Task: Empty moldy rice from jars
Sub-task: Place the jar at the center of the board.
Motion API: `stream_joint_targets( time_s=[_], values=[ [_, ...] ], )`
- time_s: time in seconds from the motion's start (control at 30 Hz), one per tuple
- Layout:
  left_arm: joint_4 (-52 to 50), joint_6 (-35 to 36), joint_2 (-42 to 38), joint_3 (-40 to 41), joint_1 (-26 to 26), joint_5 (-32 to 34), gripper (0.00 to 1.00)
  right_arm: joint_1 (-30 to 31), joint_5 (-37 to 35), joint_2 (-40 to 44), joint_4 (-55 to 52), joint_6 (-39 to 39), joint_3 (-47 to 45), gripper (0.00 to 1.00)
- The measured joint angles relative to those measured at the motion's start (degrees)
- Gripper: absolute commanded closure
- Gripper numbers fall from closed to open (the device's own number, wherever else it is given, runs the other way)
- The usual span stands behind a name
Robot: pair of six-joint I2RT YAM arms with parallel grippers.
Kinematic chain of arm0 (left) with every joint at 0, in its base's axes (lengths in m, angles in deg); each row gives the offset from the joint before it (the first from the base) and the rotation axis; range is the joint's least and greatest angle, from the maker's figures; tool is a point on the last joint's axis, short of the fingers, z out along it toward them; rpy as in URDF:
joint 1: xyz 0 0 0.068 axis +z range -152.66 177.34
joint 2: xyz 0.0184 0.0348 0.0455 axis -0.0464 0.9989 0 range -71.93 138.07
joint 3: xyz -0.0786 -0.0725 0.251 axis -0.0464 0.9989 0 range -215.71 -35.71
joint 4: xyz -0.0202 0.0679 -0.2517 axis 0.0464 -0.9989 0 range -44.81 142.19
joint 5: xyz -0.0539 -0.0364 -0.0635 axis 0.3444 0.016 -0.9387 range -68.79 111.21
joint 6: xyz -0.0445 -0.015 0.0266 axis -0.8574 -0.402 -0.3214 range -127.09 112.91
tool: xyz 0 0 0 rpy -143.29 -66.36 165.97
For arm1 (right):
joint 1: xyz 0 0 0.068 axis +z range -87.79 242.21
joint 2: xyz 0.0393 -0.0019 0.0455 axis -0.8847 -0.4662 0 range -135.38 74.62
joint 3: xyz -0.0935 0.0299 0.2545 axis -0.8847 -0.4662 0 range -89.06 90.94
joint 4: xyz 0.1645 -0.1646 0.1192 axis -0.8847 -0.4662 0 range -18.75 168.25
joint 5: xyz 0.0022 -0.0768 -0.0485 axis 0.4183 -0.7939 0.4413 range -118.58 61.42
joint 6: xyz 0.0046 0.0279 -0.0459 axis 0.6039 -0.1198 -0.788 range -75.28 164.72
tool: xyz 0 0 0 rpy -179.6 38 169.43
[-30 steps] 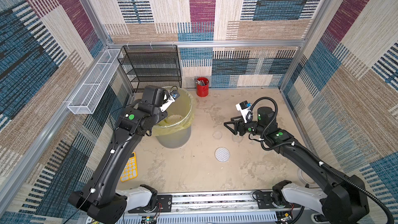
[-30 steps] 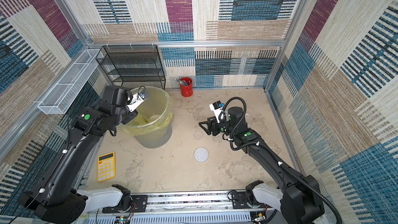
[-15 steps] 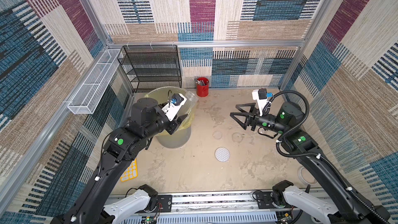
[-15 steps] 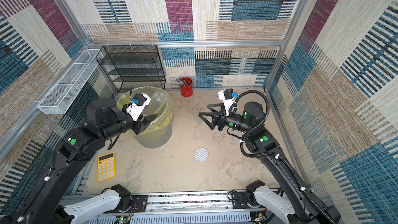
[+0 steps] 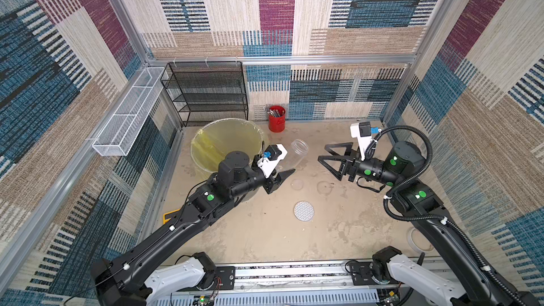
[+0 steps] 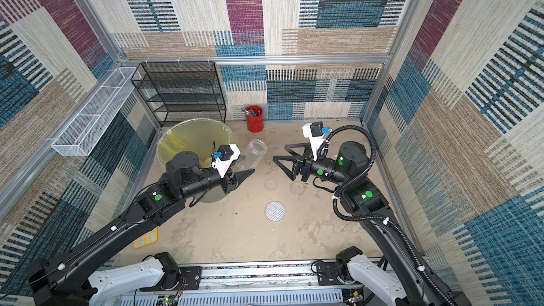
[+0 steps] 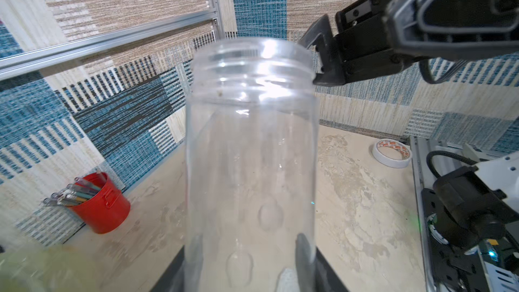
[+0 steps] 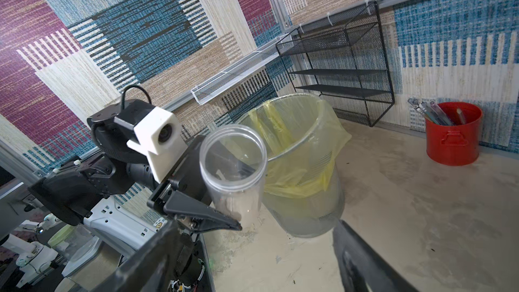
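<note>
My left gripper is holding the empty jar (image 5: 288,163) by its base. It should bring the jar's free rim (image 5: 299,146) over so that my right gripper can take the jar there and carry it away.
My left gripper (image 5: 280,173) (image 6: 240,172) is shut on the base of a clear, narrow jar (image 5: 298,152) (image 6: 255,153). The jar is tilted, its open mouth pointing up and toward the right arm, just right of the bin. In the left wrist view the jar (image 7: 251,147) looks empty between my fingers (image 7: 305,254). No moldy rice shows. My right gripper (image 5: 322,152) (image 6: 279,153) hangs open, facing the jar's mouth and a short way from it. In the right wrist view the jar (image 8: 233,169) stands beyond the open right gripper (image 8: 258,271).
A translucent plastic bin with a yellow liner (image 5: 206,145) (image 8: 306,192) stands left of the jar. A red cup of pens (image 5: 276,119) and a black mesh shelf (image 5: 206,92) are at the back wall. Two clear round discs (image 5: 297,184), a white disc (image 5: 303,210), a yellow calculator (image 6: 145,239) and a tape roll (image 7: 391,153) lie on the table.
My left arm swung the jar away from over the bin, out to the right above the table. My right arm rose, and its gripper opened wider.
</note>
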Motion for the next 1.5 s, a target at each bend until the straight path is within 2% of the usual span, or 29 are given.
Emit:
stream_joint_targets(
  time_s=[0.27, 0.53, 0.7, 0.87, 1.17, 1.5],
  values=[
    [9.03, -1.99, 4.42, 0.94, -3.63, 1.53, 1.00, 0.28, -1.53, -0.61, 1.07, 1.29, -2.12, 0.13],
    [10.19, -1.95, 7.85, 0.39, -5.86, 3.45, 1.00, 0.37, -2.67, 0.74, 1.33, 1.68, -2.49, 0.13],
    [11.26, -1.90, 7.85, 0.48, -5.86, 4.68, 1.00, 0.37, -7.56, 1.33, -3.54, -2.89, 2.38, 0.14],
    [11.91, -1.90, 9.03, 0.72, -5.88, 4.63, 1.00, 0.37, -7.39, 0.74, -6.88, -6.32, 5.11, 0.20],
    [12.33, -1.68, 11.06, 1.40, -5.90, 4.42, 1.00, 0.37, -5.22, -4.44, -15.67, -15.69, 13.66, 0.43],
    [12.96, -1.07, 11.21, 3.43, -5.90, 4.39, 1.00, 0.37, -4.33, -8.72, -27.32, -23.76, 18.82, 0.51]
  ],
)
